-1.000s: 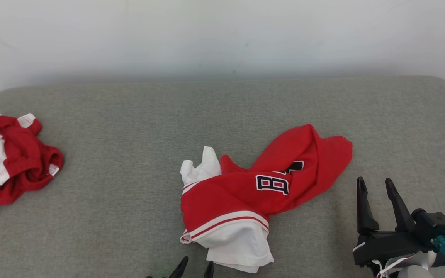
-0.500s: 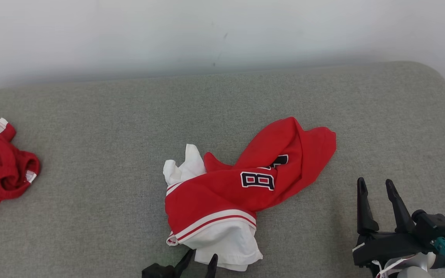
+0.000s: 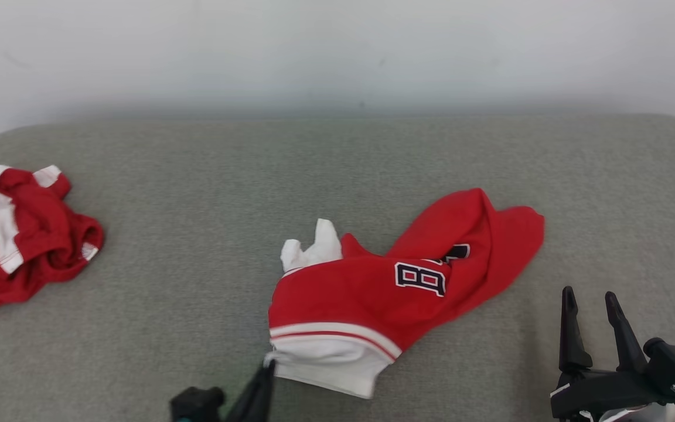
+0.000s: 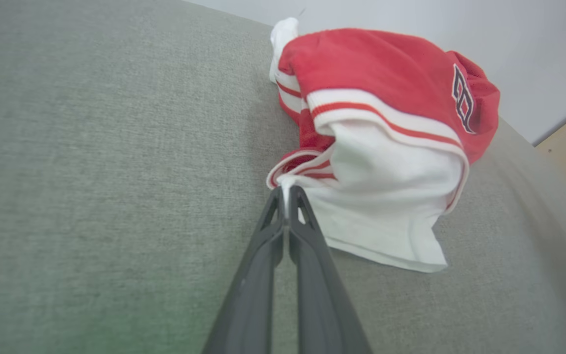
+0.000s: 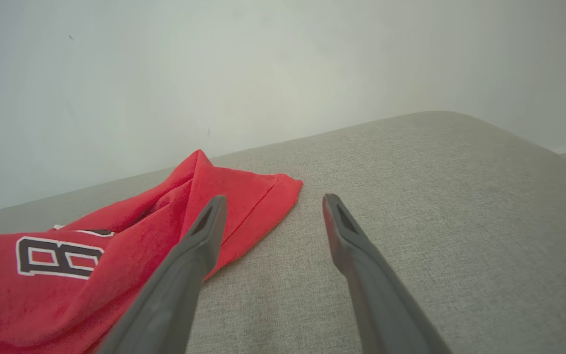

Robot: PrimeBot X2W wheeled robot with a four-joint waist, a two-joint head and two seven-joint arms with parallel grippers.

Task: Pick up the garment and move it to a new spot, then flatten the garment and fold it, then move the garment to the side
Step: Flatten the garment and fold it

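Observation:
My gripper will make the garment [image 3: 345,295] spread wide and show more lettering when it pulls the red hem corner, because the dark lettering breaks off at a fold [image 3: 457,252].
The garment [image 3: 384,287] is a crumpled red and white shirt with dark lettering, lying mid-cushion. In the left wrist view the garment [image 4: 386,137] bunches up, and my left gripper [image 4: 287,189] is shut on its near striped corner. That left gripper [image 3: 268,366] enters the head view from the bottom edge, pinching the white hem. My right gripper [image 3: 588,293] stands open at the lower right, apart from the cloth. Seen from the right wrist, my right gripper [image 5: 273,199] hovers over bare cushion just right of the garment [image 5: 116,255].
A second red and white garment [image 3: 15,234] lies crumpled at the far left of the grey cushion [image 3: 197,193]. A pale wall [image 3: 337,53] runs behind it. The cushion's rounded right edge [image 5: 533,147] drops off beyond my right gripper.
My left gripper has closed on the garment's near white corner and pulled it slightly, bunching the hem. The head camera has shifted. The right gripper stays open.

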